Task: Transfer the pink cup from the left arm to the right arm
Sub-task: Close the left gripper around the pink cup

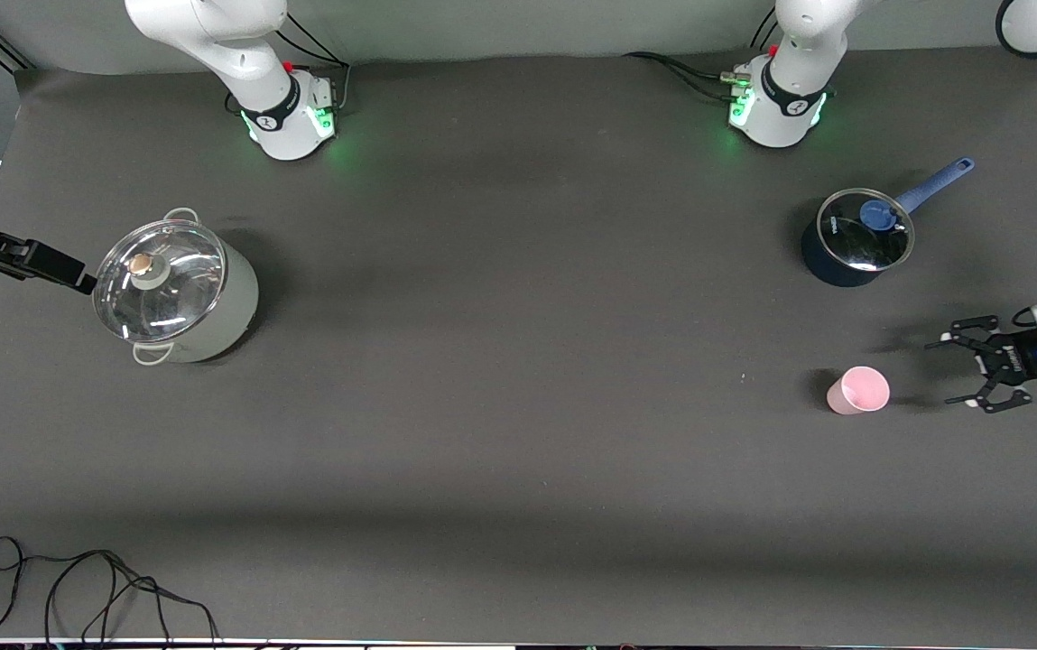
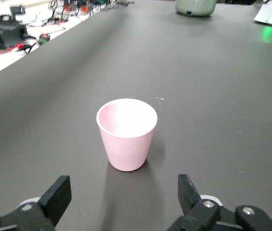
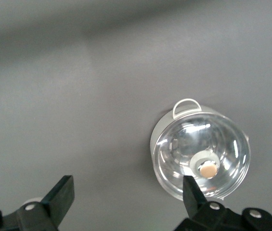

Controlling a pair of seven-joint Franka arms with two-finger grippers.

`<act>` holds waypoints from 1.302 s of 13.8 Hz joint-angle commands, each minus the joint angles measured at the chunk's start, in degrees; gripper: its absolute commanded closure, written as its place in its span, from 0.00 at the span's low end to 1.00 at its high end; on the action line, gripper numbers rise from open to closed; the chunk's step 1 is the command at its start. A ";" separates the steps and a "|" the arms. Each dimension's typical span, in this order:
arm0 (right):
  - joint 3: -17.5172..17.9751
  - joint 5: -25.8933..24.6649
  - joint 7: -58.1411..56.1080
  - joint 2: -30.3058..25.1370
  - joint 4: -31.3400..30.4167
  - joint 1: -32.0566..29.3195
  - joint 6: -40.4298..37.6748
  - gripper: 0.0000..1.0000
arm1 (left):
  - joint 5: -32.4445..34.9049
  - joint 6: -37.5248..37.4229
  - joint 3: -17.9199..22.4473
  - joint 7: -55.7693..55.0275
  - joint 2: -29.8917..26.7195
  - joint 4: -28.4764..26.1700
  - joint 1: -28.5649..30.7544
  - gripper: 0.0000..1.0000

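Observation:
I should continue to move toward the pink cup (image 2: 126,135), as it stands upright and free, centred in front of my left gripper's spread fingers. I should go on until the fingers are on either side of it (image 1: 847,396).
The pink cup (image 1: 858,391) stands upright on the dark table toward the left arm's end. It is empty and also shows in the left wrist view (image 2: 126,134). My left gripper (image 1: 949,371) is open and empty, low by the table, beside the cup on the side of the left arm's end and a short gap from it. In the left wrist view its own gripper (image 2: 123,197) has the fingers spread wide with the cup ahead of them. My right gripper (image 1: 49,262) is open and empty at the right arm's end, up beside the large pot; in the right wrist view it (image 3: 126,195) holds nothing.
A pale grey-green pot with a glass lid (image 1: 175,289) stands at the right arm's end and shows in the right wrist view (image 3: 200,156). A dark blue saucepan with a glass lid (image 1: 856,239) stands farther from the front camera than the cup. A black cable (image 1: 76,587) lies at the near edge.

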 commanded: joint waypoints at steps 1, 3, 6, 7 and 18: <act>0.20 0.19 10.63 -0.45 0.45 0.45 -0.32 0.00 | -3.94 -4.06 -0.63 7.87 4.62 1.50 1.34 0.01; 0.29 0.27 17.31 -0.45 0.45 0.89 -0.50 0.00 | -5.35 -5.56 -0.63 10.87 6.91 1.76 1.34 0.01; 0.29 0.80 24.53 -0.36 0.54 1.07 -0.33 0.00 | -7.37 -6.97 -1.59 11.93 9.55 1.85 1.34 0.01; 0.29 0.80 24.98 -0.27 0.54 1.07 -0.32 0.00 | -8.34 -6.97 -1.86 12.98 10.51 2.02 1.34 0.01; 0.02 0.89 27.54 -0.18 0.63 1.07 -0.06 0.00 | -13.09 -5.83 -5.90 16.33 16.41 4.40 0.38 0.01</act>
